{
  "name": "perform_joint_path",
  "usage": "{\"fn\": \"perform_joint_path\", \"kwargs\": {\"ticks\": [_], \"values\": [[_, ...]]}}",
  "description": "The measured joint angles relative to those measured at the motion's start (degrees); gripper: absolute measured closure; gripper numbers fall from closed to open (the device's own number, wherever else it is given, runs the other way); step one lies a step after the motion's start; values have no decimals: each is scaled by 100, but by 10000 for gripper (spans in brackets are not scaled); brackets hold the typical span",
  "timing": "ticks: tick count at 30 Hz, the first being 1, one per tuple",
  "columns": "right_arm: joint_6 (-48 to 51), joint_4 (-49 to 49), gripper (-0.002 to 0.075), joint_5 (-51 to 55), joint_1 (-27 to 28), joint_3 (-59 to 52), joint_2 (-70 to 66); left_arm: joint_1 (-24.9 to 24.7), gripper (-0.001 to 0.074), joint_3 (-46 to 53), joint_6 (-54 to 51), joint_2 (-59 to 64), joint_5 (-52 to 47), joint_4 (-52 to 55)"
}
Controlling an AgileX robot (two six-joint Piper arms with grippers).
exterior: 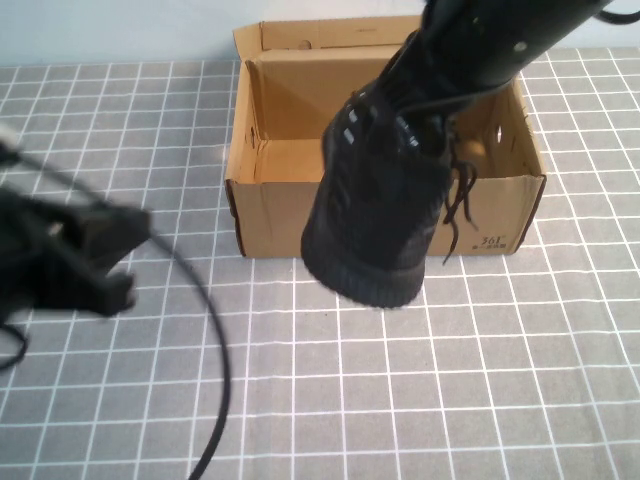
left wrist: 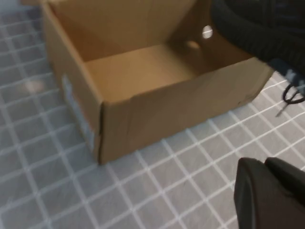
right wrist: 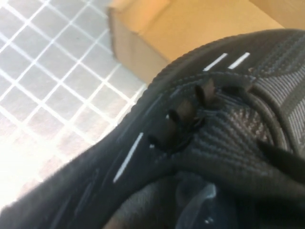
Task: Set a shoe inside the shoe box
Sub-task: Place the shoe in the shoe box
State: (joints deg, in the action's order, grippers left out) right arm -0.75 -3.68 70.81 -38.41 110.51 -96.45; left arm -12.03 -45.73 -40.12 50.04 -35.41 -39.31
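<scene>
The shoe hangs crosswise, its low end (exterior: 364, 278) beyond the box's front side, so my left gripper should grab the shoe's heel and turn it lengthwise above the box.
The black knit shoe (exterior: 375, 220) hangs in the air, heel down, in front of and above the front wall of the open brown shoe box (exterior: 270, 205). Its laces (exterior: 460, 210) dangle over that wall. My right gripper (exterior: 440, 110) comes down from the upper right and is shut on the shoe's collar, its fingers hidden by the shoe. The right wrist view is filled by the shoe (right wrist: 228, 119), with a box corner (right wrist: 200, 24) beyond it. My left gripper (exterior: 100, 265) sits shut and empty at the left, off the box. From its wrist I see the box (left wrist: 181, 109), the shoe (left wrist: 267, 28) and the gripper (left wrist: 264, 164).
The box stands on a grey mat with a white grid (exterior: 400, 400). A black cable (exterior: 215, 340) curves from the left arm down to the mat's near edge. The box's lid flap (exterior: 320, 35) stands up at the far side.
</scene>
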Motion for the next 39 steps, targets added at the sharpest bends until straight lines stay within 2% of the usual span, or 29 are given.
{"fn": "perform_joint_path", "kwargs": {"ticks": [4, 14, 16, 18, 21, 23, 25, 29, 39], "values": [[0, 79, 733, 160, 250, 181, -145, -360, 736, -542, -680, 723, 152, -402], [-13, 168, 734, 222, 319, 209, -344, -2001, 720, -1465, -1405, 1682, 385, -442], [-13, 168, 734, 222, 323, 220, -344, -2230, 661, -1491, -1717, 1708, 399, -442], [-22, 168, 734, 222, 323, 220, -344, -2392, 556, -1503, -1924, 1733, 401, -430], [-22, 168, 733, 222, 323, 220, -359, -2562, 326, -1503, -2015, 1806, 434, -529], [-22, 168, 734, 222, 323, 220, -358, -2633, 209, -1503, -2054, 1895, 514, -707], [-93, 168, 733, 222, 323, 220, -362, -2689, 154, -1503, -2080, 2010, 622, -830], [-150, 168, 733, 224, 323, 220, -371, -2753, 116, -1503, -2127, 2300, 1044, -951], [-185, 95, 733, 204, 332, 220, -384, -2799, 106, -1517, -2353, 3025, 2186, -1013]]}}
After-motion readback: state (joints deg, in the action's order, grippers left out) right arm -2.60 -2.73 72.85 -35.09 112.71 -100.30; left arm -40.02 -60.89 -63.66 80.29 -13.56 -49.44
